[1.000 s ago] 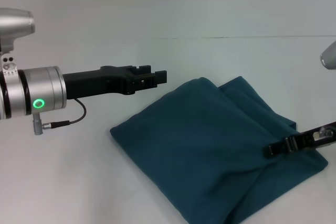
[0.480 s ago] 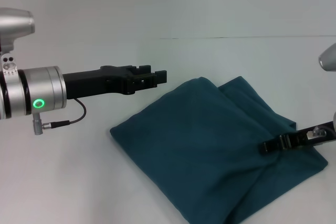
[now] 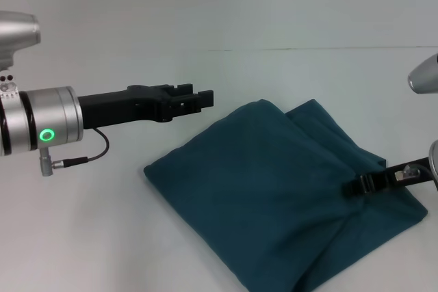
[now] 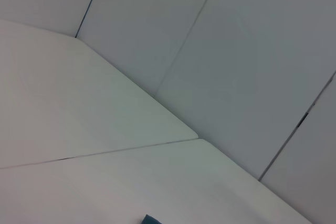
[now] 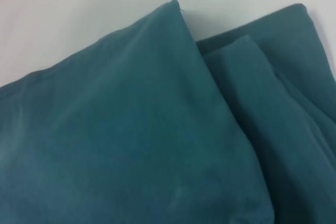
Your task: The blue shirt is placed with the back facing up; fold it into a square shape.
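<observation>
The top layer of the blue shirt ends short of the lower layer's outer corner (image 3: 415, 211). My right gripper should pull the top layer's edge (image 3: 358, 206) back toward that corner.
The blue shirt (image 3: 274, 189) lies folded into a rough, slightly rumpled square on the white table, right of centre in the head view. The right wrist view is filled by its layered folds (image 5: 131, 140). My right gripper (image 3: 352, 187) reaches in from the right edge, low over the shirt's right side, touching or just above the cloth. My left gripper (image 3: 209, 98) hangs level in the air, up and left of the shirt's far corner, holding nothing. Only a tiny corner of the shirt (image 4: 149, 220) shows in the left wrist view.
The white table (image 3: 102, 237) has bare surface left of and beyond the shirt. A seam line (image 3: 308, 48) crosses it at the back. Grey wall panels (image 4: 236, 51) stand behind the table.
The right gripper's tip has shifted slightly over the shirt's right side while its wrist moved left, further into view. The left arm has barely shifted to the left. The shirt has not moved.
</observation>
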Tool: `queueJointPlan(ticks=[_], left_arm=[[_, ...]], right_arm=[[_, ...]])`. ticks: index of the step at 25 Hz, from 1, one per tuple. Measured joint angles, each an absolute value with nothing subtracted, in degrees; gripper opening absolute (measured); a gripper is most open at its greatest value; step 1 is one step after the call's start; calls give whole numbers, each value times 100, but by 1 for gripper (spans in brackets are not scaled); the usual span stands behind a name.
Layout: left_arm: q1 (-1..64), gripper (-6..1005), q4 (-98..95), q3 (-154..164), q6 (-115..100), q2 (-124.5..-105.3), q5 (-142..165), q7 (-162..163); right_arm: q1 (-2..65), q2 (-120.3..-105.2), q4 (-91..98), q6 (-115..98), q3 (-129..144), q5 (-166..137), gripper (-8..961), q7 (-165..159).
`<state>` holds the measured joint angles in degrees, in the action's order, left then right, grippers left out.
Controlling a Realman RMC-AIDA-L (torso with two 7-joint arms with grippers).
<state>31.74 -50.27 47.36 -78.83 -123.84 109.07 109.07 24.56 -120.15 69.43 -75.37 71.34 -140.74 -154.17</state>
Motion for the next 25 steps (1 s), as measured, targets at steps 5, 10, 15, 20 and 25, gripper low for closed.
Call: queueJointPlan(ticks=[5,10,15,20,25], left_arm=[[3161,583,-5028,4672,-7888,-12384,10907,10907],[3140,583,-5028,4665,-7883,-12384,10908,10907],[3101,584,-5028,4538,-7920,-12384,10841,10898],[3050,585,-5028,4385,-7967,-12384,10770,10869],[3014,583,-5048,4364,-7986,-12377,10753,10811]], right_arm=[[2323,-12015,7471,-7535,7360,-14070,103,-15524],[2082,-12017,8302,-7644,7679,-14079,66,-15754],[1770,-12037,9196,-7868,8035,-14093,65,-15993],[1455,-12069,9892,-8021,8293,-14122,65,-16206],[1128,-12094,10360,-8123,8311,-14424,66,-16440]])
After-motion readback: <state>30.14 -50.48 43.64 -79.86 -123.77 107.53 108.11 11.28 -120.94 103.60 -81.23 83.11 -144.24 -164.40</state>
